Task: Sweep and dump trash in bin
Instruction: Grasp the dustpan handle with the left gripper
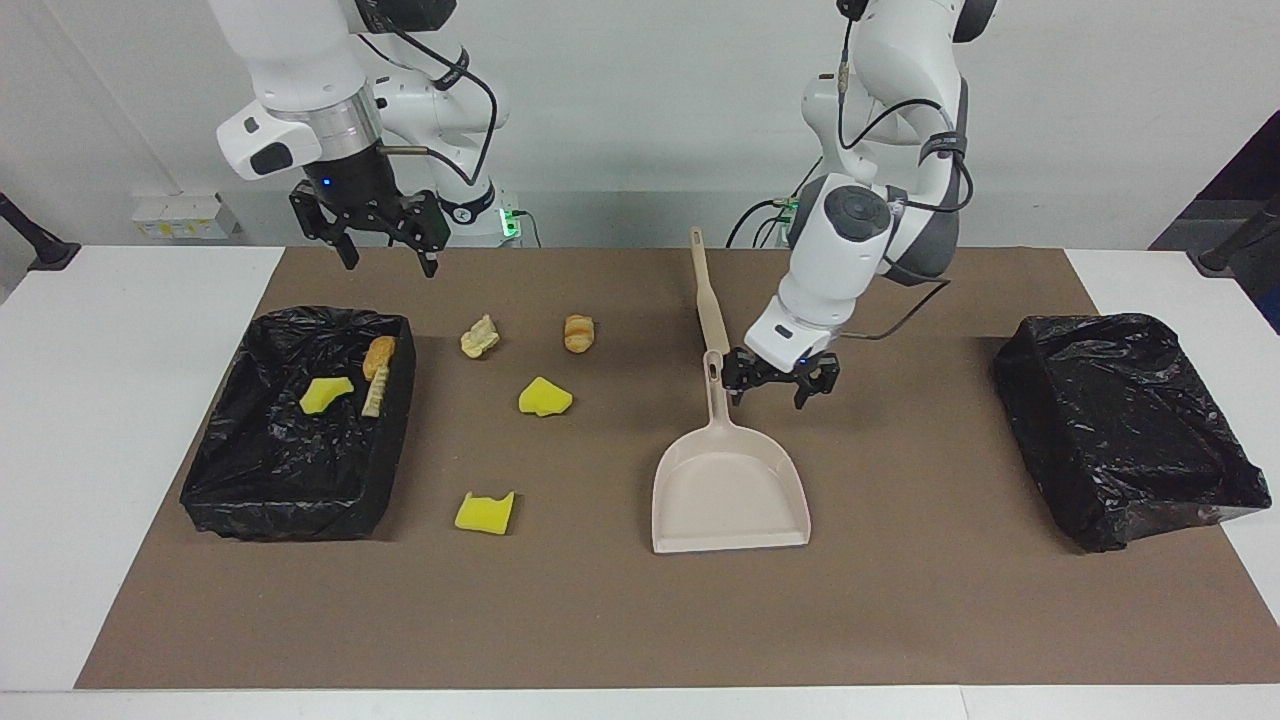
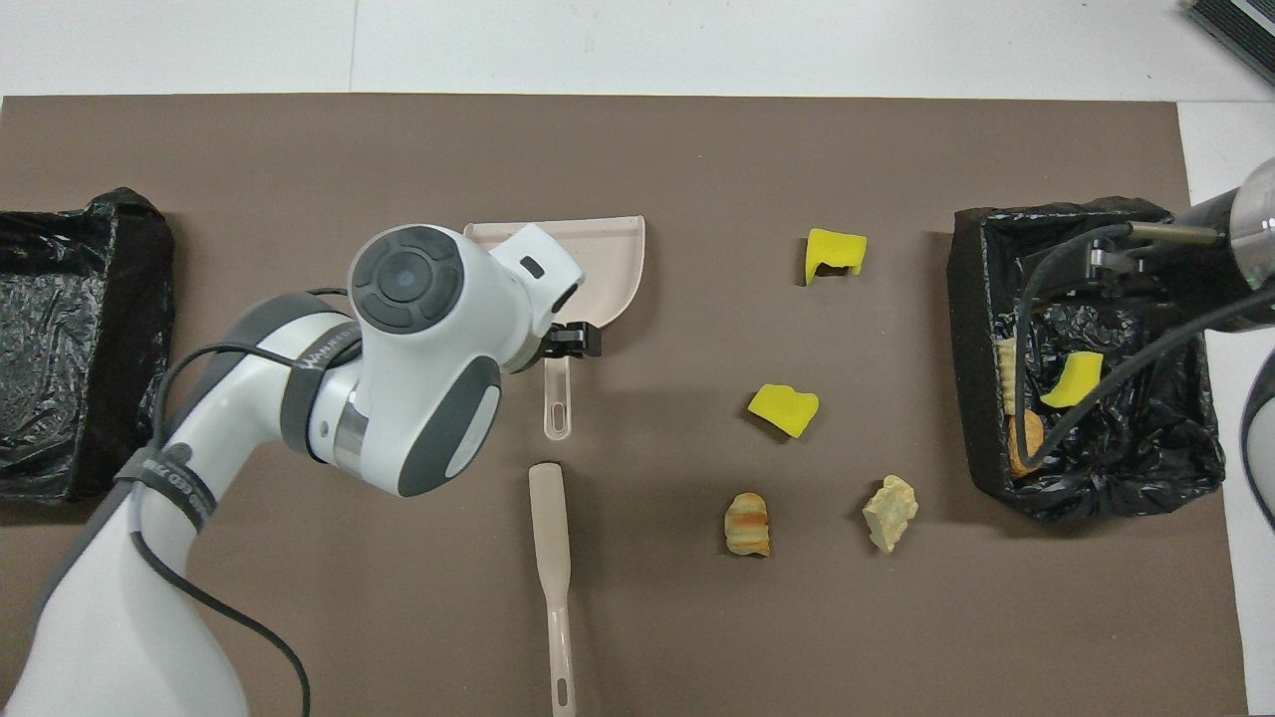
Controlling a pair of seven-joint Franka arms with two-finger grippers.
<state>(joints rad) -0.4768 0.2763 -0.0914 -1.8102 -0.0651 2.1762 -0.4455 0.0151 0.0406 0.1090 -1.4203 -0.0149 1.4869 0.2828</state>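
Note:
The dustpan's open edge (image 2: 598, 221) is aimed past the scraps. Next, my left gripper grabs the dustpan's handle (image 2: 557, 402) and turns the dustpan to face the scraps before sweeping.
Several trash scraps lie on the brown mat: two yellow sponge pieces (image 1: 545, 397) (image 1: 485, 512), a golden bread chunk (image 1: 578, 333) and a pale chunk (image 1: 480, 337). The black-lined bin (image 1: 395, 420) at the right arm's end holds a yellow piece (image 1: 326, 393) and two bread-like bits. The beige dustpan (image 1: 730, 490) lies mid-table, and the brush (image 1: 708, 295) lies just nearer the robots. My left gripper (image 1: 770, 385) hangs open, low over the dustpan's handle (image 2: 558, 398), holding nothing. My right gripper (image 1: 382, 225) is raised and open over that bin (image 2: 971, 349).
A second black-lined bin (image 1: 1125, 430) sits at the left arm's end of the mat, with nothing visible inside. White table surface borders the mat on both ends.

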